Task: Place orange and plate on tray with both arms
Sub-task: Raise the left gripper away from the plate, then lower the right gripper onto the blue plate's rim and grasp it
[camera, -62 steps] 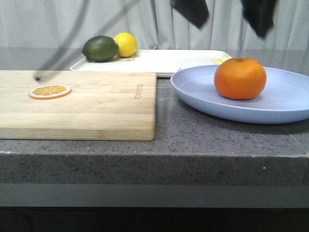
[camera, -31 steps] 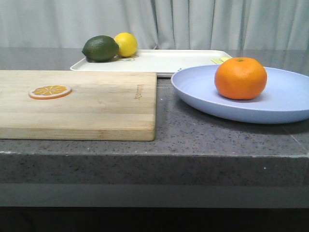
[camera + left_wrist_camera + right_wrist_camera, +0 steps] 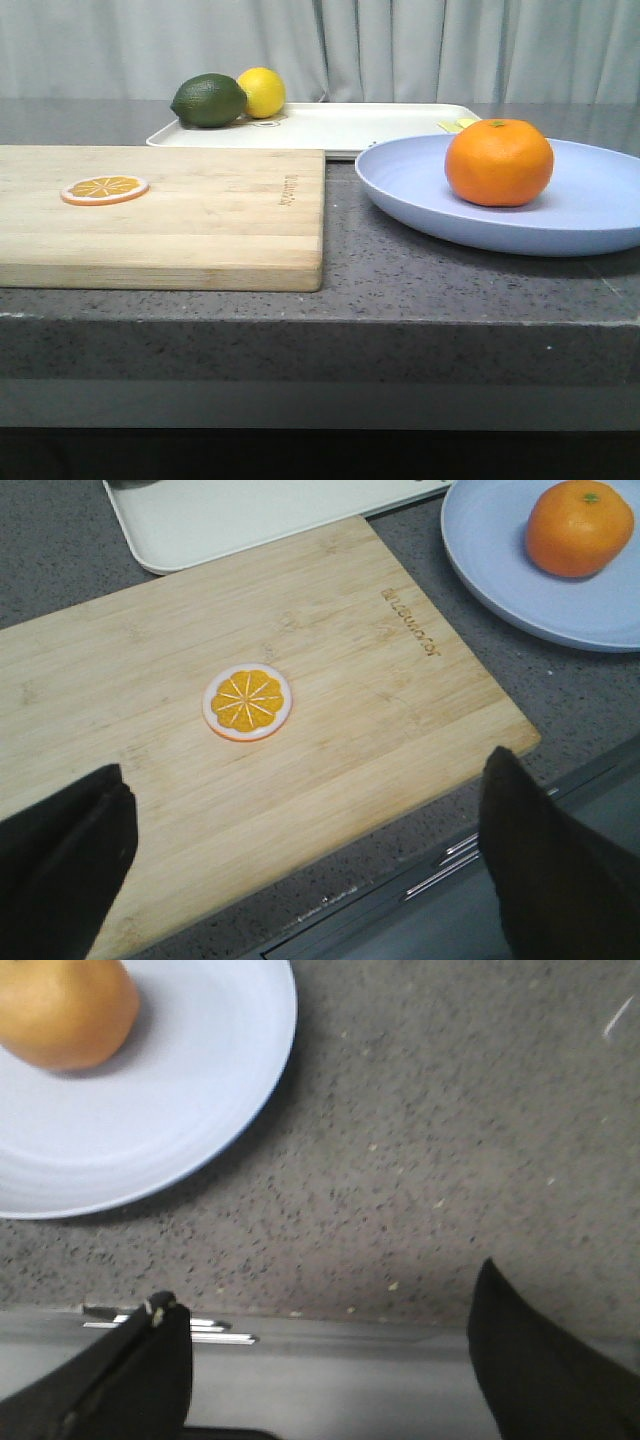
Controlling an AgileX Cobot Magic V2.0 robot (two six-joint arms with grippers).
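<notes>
I expect the orange (image 3: 499, 163) to come along and stay inside when I carry the plate, because the orange sits inside the plate's raised rim (image 3: 408, 207).
The orange (image 3: 499, 162) sits on the pale lavender-blue plate (image 3: 590, 215) at the right of the counter, in front of the cream-white tray (image 3: 350, 125). Both also show in the left wrist view: the orange (image 3: 579, 527), the plate (image 3: 500, 550) and the tray (image 3: 250, 515). The right wrist view shows the orange (image 3: 65, 1005) on the plate (image 3: 190, 1080). Neither arm shows in the front view. My left gripper (image 3: 300, 865) is open and empty, high over the cutting board's near edge. My right gripper (image 3: 330, 1360) is open and empty over the counter's front edge, beside the plate.
A light wooden cutting board (image 3: 200, 220) lies at the left with a flat orange slice (image 3: 104, 188) on it. A dark green avocado (image 3: 208, 100) and a yellow lemon (image 3: 262, 91) rest on the tray's far left corner. A grey curtain hangs behind.
One second ago both arms showed blurred at the top of the front view; they have since left that view. The objects have not moved.
</notes>
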